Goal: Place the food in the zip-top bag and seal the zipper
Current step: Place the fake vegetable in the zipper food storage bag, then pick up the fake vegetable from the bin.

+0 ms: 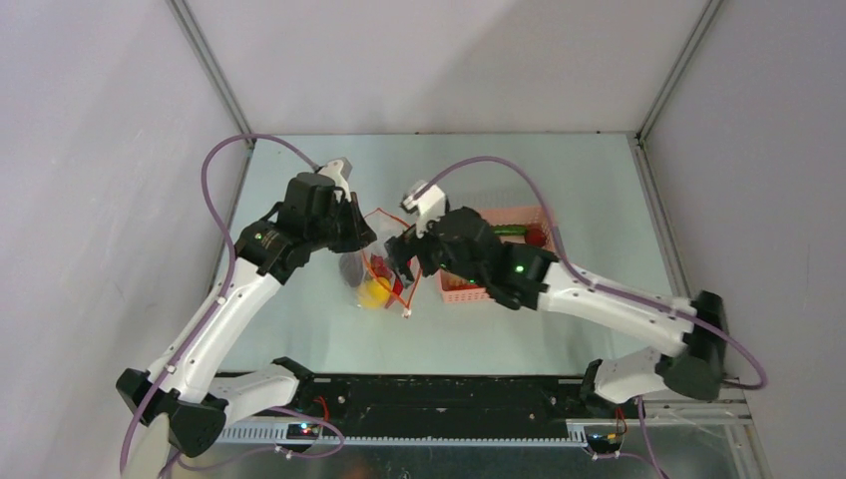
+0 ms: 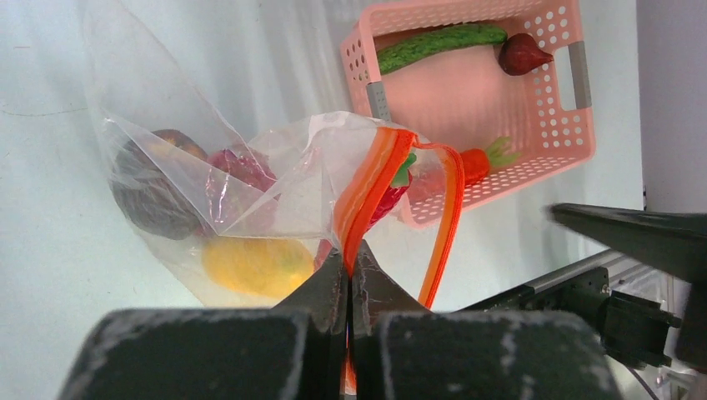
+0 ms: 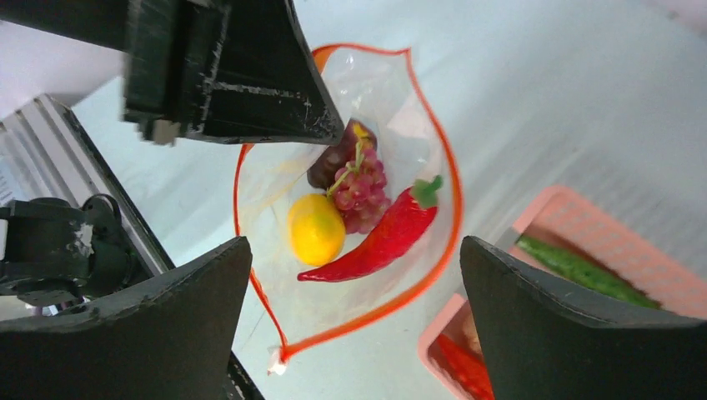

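The red chili (image 3: 382, 243) is lying loose inside the open bag, so my right gripper should keep going toward the pink basket until its fingers are on both sides of the long green cucumber (image 1: 510, 230).
The clear zip-top bag (image 1: 371, 271) hangs open at the table's middle. My left gripper (image 2: 350, 254) is shut on its orange-red zipper (image 2: 367, 187) and holds the mouth edge up. My right gripper (image 3: 354, 250) is open and empty above the bag's mouth (image 3: 375, 83). The zipper (image 3: 450, 225) forms an open loop with a white tip (image 3: 273, 360). Inside lie a yellow lemon (image 3: 316, 229), a red chili (image 3: 383, 237), a grape bunch (image 3: 360, 192) and a dark round fruit (image 3: 329, 162). A cucumber (image 2: 438, 42) lies in the pink basket.
The pink mesh basket (image 1: 469, 291) stands just right of the bag, also in the left wrist view (image 2: 584, 133). It holds a dark red pointed piece (image 2: 521, 54) and a carrot (image 2: 479, 162). A black rail (image 1: 449, 394) runs along the table's near edge.
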